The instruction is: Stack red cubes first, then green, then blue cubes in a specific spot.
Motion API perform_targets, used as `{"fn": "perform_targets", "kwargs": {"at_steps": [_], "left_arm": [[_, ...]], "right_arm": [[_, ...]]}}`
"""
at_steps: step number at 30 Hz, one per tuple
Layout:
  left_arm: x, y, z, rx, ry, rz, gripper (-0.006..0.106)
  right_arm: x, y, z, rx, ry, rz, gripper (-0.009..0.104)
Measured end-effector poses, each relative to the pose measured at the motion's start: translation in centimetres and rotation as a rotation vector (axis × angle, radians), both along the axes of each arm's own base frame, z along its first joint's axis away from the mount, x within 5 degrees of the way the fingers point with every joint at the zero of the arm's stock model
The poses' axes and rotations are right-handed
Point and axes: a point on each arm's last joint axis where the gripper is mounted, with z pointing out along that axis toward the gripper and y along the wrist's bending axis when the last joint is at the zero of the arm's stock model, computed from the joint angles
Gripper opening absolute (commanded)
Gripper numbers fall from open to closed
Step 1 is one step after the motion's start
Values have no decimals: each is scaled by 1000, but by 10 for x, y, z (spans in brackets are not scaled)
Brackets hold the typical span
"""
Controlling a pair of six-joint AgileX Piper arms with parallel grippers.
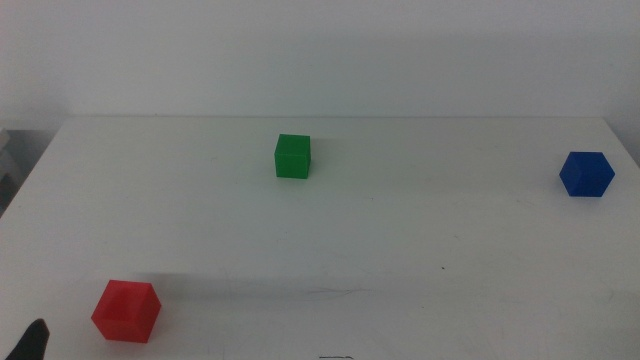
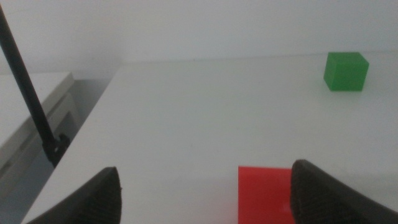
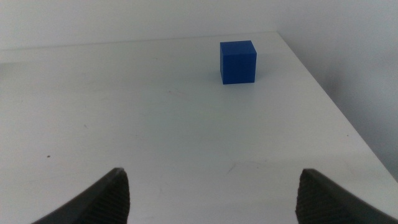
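The red cube (image 2: 265, 196) is in line with one finger of the robot's left gripper, so the robot should move up, center over its top (image 1: 129, 297) and come down from above.
The red cube (image 1: 126, 310) rests on the white table near its front left corner. My left gripper (image 2: 205, 196) is open just short of this red cube (image 2: 264, 194), which lies close by its right-hand jaw; only a dark jaw tip (image 1: 32, 340) shows in the middle view. The green cube (image 1: 292, 156) stands mid-table toward the back, also seen as a green cube (image 2: 346, 71) in the left wrist view. The blue cube (image 1: 586, 174) sits at the far right. My right gripper (image 3: 211, 199) is open and well short of the blue cube (image 3: 237, 61), with bare table between.
The white table (image 1: 400, 250) ends in a left edge (image 2: 87, 124) and a right edge (image 3: 336, 106). A thin black rod (image 2: 28, 93) stands off the table's left side, over a grey ledge.
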Motion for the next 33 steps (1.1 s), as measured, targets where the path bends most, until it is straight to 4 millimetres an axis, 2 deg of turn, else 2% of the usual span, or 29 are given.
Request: {"fn": "perform_targets", "kwargs": {"at_steps": [3, 9, 15, 20, 26, 33], "left_arm": [[-1, 0, 9, -1, 43, -3, 92], [1, -1, 63, 3, 221, -13, 92], [23, -1, 113, 7, 421, -24, 92], [44, -3, 136, -16, 664, -45, 92], [73, -4, 142, -44, 894, -66, 92], [110, -7, 121, -65, 1046, -104, 92]], "right_arm": [[0, 0, 0, 0, 0, 0, 75], [0, 0, 0, 0, 0, 0, 75], [0, 0, 0, 0, 1, 0, 75], [0, 0, 0, 0, 1, 0, 75], [0, 0, 0, 0, 1, 0, 75], [0, 0, 0, 0, 1, 0, 75]]}}
